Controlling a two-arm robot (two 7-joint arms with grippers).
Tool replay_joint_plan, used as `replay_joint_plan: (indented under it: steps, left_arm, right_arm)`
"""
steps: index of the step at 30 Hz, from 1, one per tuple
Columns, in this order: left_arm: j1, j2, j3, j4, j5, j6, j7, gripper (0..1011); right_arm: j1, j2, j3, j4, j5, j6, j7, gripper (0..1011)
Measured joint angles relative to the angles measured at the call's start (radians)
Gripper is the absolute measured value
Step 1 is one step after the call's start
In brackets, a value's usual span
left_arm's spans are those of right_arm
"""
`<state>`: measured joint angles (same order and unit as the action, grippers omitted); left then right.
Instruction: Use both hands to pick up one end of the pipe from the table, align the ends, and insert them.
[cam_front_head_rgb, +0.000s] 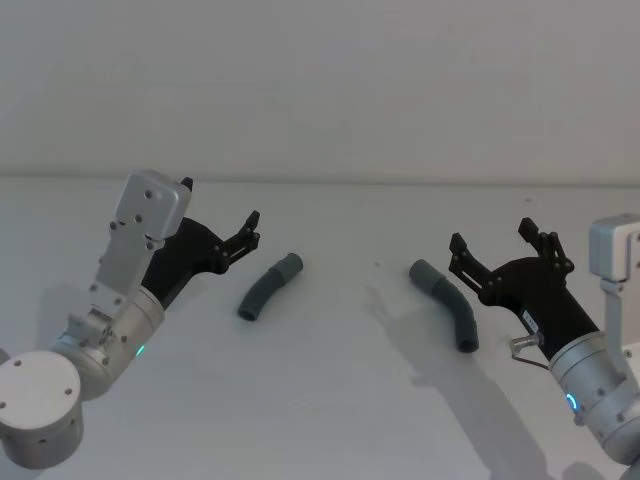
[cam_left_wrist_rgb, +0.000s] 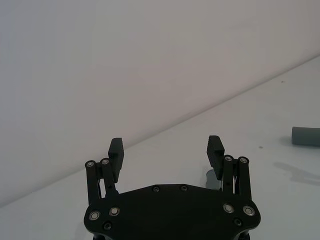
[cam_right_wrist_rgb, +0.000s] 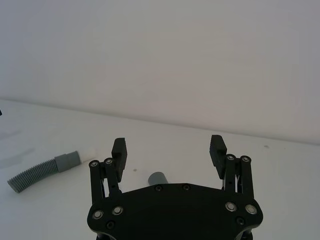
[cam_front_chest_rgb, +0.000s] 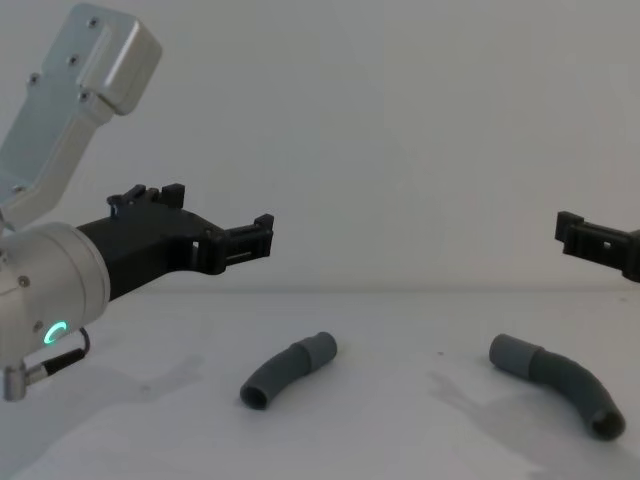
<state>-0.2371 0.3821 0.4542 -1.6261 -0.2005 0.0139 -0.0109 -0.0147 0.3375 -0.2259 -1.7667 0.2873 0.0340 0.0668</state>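
The pipe piece (cam_front_chest_rgb: 289, 370) keeps its opening (cam_front_chest_rgb: 255, 397) round, so I expect its tail to stick out in a gentle curve when I lift the piece with my left gripper.
Two curved dark-grey pipe pieces lie apart on the white table (cam_front_head_rgb: 330, 400). The left piece (cam_front_head_rgb: 270, 286) (cam_front_chest_rgb: 289, 370) has its cuff toward the centre, and the right wrist view shows its ribbed body (cam_right_wrist_rgb: 35, 172) with a short white spigot (cam_right_wrist_rgb: 90, 151) at the cuff. The right piece (cam_front_head_rgb: 447, 304) (cam_front_chest_rgb: 558, 384) has its cuff end (cam_right_wrist_rgb: 159, 178) just beyond my right gripper. My left gripper (cam_front_head_rgb: 218, 205) (cam_left_wrist_rgb: 165, 149) (cam_front_chest_rgb: 220, 215) hovers open, left of the left piece. Raised just right of the right piece, my right gripper (cam_front_head_rgb: 492, 236) (cam_right_wrist_rgb: 168, 147) is open and empty.
A plain pale wall rises behind the table's far edge (cam_front_head_rgb: 330, 181). The bare strip of table (cam_front_head_rgb: 355, 300) between the two pieces is about a gripper's length wide.
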Motion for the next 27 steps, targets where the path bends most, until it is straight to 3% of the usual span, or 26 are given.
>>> replay_joint_plan:
  steps: [27]
  left_arm:
    - [0.0, 0.0, 0.0, 0.0, 0.0, 0.0, 0.0, 1001]
  right_arm:
    - [0.0, 0.0, 0.0, 0.0, 0.0, 0.0, 0.0, 1002]
